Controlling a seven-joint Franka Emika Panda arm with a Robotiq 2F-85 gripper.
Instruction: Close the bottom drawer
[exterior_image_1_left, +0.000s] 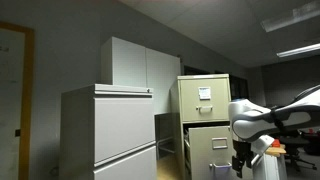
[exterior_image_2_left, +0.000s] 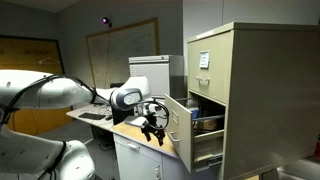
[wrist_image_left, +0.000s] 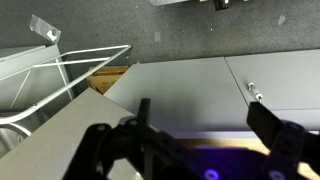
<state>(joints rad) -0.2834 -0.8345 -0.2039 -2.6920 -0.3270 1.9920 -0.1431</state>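
Observation:
The front of the bottom drawer (exterior_image_1_left: 211, 150) sticks out parallel to the closed drawer (exterior_image_1_left: 205, 98) above. The bottom drawer will slide straight in until it is flush when I push it.
The tall beige filing cabinet (exterior_image_1_left: 203, 95) stands at the right in both exterior views. Its bottom drawer (exterior_image_1_left: 210, 150) is pulled out, its beige front carrying an empty metal label holder and a handle; it also shows in an exterior view (exterior_image_2_left: 179, 127) with dark contents behind the front. My gripper (exterior_image_1_left: 240, 158) hangs just in front of the drawer front, also seen in an exterior view (exterior_image_2_left: 153, 128), a little apart from it. In the wrist view the gripper (wrist_image_left: 205, 135) is open and empty, with two black fingers spread over a grey panel.
A wide light-grey cabinet (exterior_image_1_left: 110, 130) stands beside the beige one. The closed beige drawer above (exterior_image_2_left: 205, 60) has a white label. A white wire rack (wrist_image_left: 60, 70) and a small handle (wrist_image_left: 255, 93) show in the wrist view. A desk (exterior_image_2_left: 120, 125) lies under my arm.

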